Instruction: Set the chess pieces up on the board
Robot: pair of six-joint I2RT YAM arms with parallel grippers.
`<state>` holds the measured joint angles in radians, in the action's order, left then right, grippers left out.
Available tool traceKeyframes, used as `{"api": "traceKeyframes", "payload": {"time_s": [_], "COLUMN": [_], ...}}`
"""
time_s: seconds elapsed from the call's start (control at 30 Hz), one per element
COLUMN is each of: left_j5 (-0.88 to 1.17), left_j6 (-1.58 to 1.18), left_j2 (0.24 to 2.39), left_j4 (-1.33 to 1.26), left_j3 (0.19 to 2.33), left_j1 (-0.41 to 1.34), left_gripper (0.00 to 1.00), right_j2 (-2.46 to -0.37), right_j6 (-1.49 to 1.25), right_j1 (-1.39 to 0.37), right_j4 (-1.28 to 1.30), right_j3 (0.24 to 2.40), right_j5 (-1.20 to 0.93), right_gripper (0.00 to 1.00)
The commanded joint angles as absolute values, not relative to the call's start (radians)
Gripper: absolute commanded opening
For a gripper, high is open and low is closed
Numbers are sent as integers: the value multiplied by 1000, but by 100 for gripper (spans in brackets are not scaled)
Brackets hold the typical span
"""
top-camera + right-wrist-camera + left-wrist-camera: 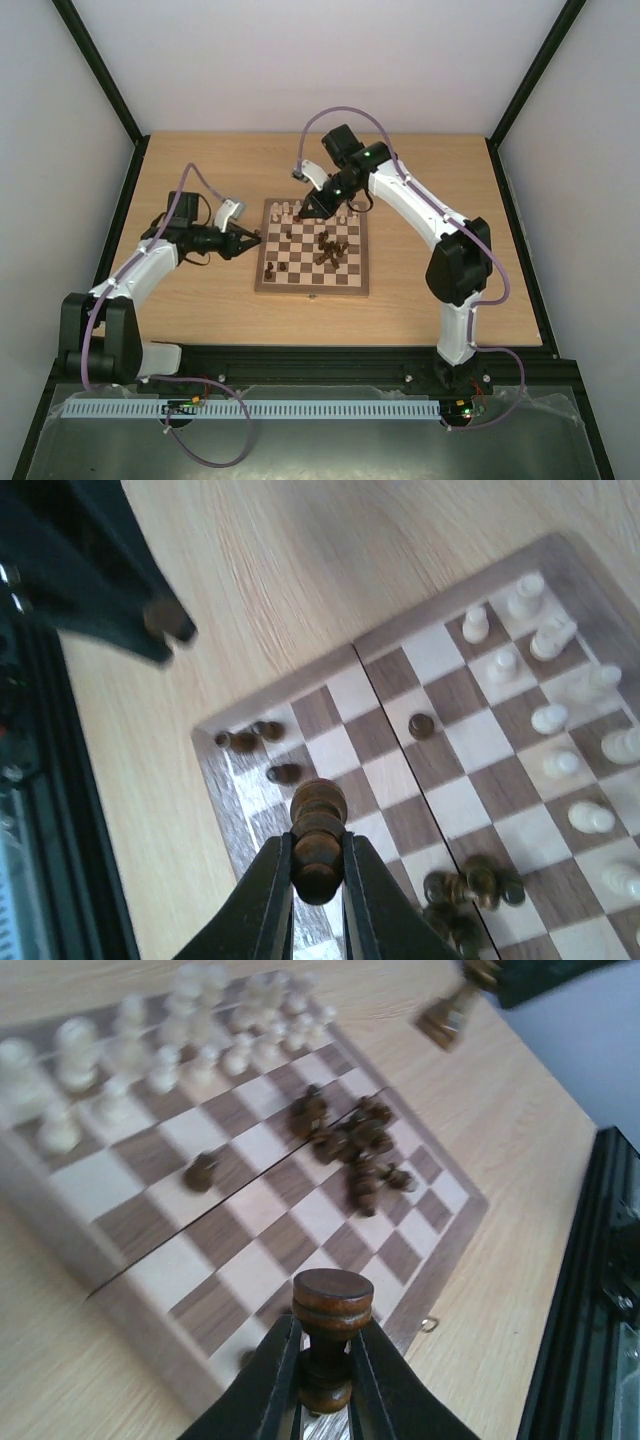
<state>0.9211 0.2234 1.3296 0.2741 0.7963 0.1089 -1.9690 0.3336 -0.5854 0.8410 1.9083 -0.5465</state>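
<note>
My right gripper holds the dark piece (319,805) base-down and should continue to the near-edge dark square (293,279), open beyond the corner pieces, releasing once the dark piece's base stands.
The board (300,275) lies mid-table. Pale chess pieces (318,211) stand in rows along its far edge, and dark ones (333,248) lie heaped right of its middle. My left gripper (252,240) hovers at the board's left edge, shut on a dark piece (332,1295) that hangs upside down between the fingers, its flat base up. The right gripper (303,212) hangs over the far-left squares, shut on another dark piece (319,805). In the right wrist view, three dark pieces (245,740) stand near one corner and a lone one (421,725) stands mid-board.
Bare wooden table surrounds the board on all sides. A black frame rail (330,355) runs along the near edge, with both arm bases behind it. White walls and black posts enclose the table.
</note>
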Motion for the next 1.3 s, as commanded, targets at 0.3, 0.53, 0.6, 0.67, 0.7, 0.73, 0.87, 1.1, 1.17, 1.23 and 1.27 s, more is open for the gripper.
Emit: {"api": "traceKeyframes", "payload": {"time_s": [0.3, 0.53, 0.6, 0.67, 0.7, 0.73, 0.87, 1.1, 1.17, 1.23, 1.27], "left_j5": [867, 855, 854, 853, 851, 851, 849, 842, 841, 839, 838], "left_j6": [8, -5, -8, -9, -10, -12, -17, -21, -20, -18, -17], "left_j2": [1245, 1241, 1241, 1240, 1240, 1238, 1233, 1229, 1227, 1225, 1224], "left_j4": [155, 146, 146, 144, 143, 142, 135, 132, 132, 136, 136], "left_j3": [698, 690, 691, 691, 690, 687, 677, 673, 672, 671, 671], "left_j1": [0, -3, -3, -5, -5, -5, -8, -15, -15, -15, -15], "left_gripper": [9, 9, 9, 9, 9, 9, 9, 9, 9, 9, 9], "right_j2": [-1879, -1948, -1970, -1988, -1996, -2002, -2020, -2037, -2040, -2042, -2043], "right_j6": [620, 633, 643, 653, 657, 659, 651, 653, 658, 661, 662], "right_j1": [-793, -829, -841, -851, -856, -858, -861, -868, -870, -873, -873], "right_j4": [780, 756, 750, 751, 752, 752, 741, 728, 729, 730, 732], "right_j3": [1594, 1608, 1611, 1615, 1615, 1614, 1607, 1594, 1593, 1592, 1592], "right_j5": [-259, -255, -250, -243, -238, -235, -238, -241, -242, -241, -241], "right_gripper": [7, 7, 7, 7, 7, 7, 7, 8, 9, 9, 9]}}
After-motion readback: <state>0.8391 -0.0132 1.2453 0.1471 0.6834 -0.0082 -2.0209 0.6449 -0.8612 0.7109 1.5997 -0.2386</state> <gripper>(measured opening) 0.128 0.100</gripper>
